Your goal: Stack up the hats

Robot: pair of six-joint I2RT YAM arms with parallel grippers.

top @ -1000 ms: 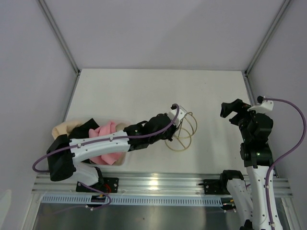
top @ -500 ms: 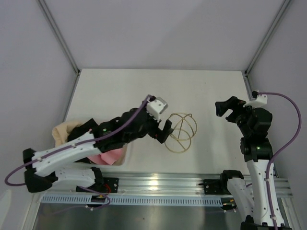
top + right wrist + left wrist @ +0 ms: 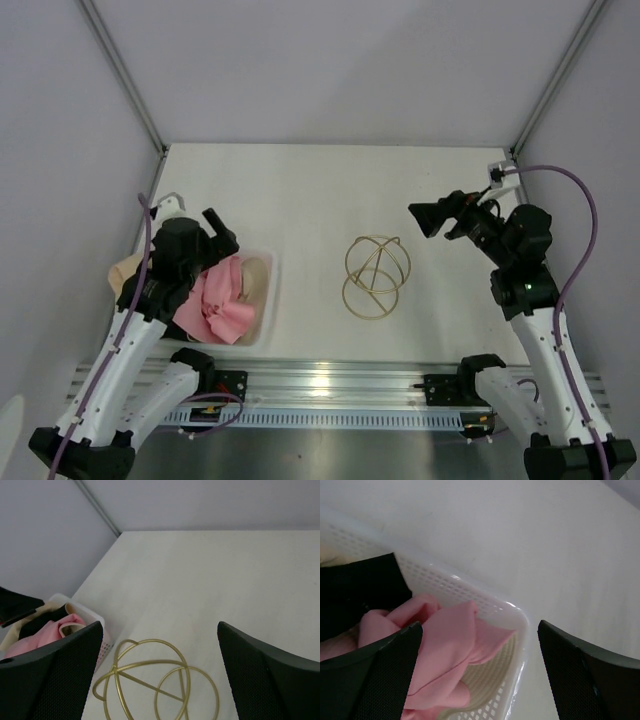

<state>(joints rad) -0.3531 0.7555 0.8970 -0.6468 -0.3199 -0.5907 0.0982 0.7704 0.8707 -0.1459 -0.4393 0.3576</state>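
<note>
My gripper will uncover another pink hat underneath when I lift the crumpled pink hat point(image 3: 222, 303), since pink folds point(image 3: 410, 614) bulge in separate layers beside the black hat.
Several hats lie bunched in a white perforated basket point(image 3: 266, 300) at the left. A crumpled pink hat point(image 3: 222, 302) lies on top, and a beige hat point(image 3: 124, 270) pokes out on the left side. In the left wrist view the pink hat point(image 3: 445, 645) lies beside a black hat point(image 3: 355, 595), with beige cloth point(image 3: 490, 680) under it. My left gripper point(image 3: 479, 627) hangs open over the basket's corner and holds nothing. My right gripper point(image 3: 430, 218) is open in the air at the right, facing the gold wire stand point(image 3: 150, 680).
A gold wire stand point(image 3: 377, 277) made of rings sits on the table between the arms. The basket's rim point(image 3: 470, 587) runs just below the left fingers. Grey walls close the table on three sides.
My left arm has swung back from the gold wire stand to above the basket, and its jaws have opened. My right gripper has reached left toward the middle of the table.
</note>
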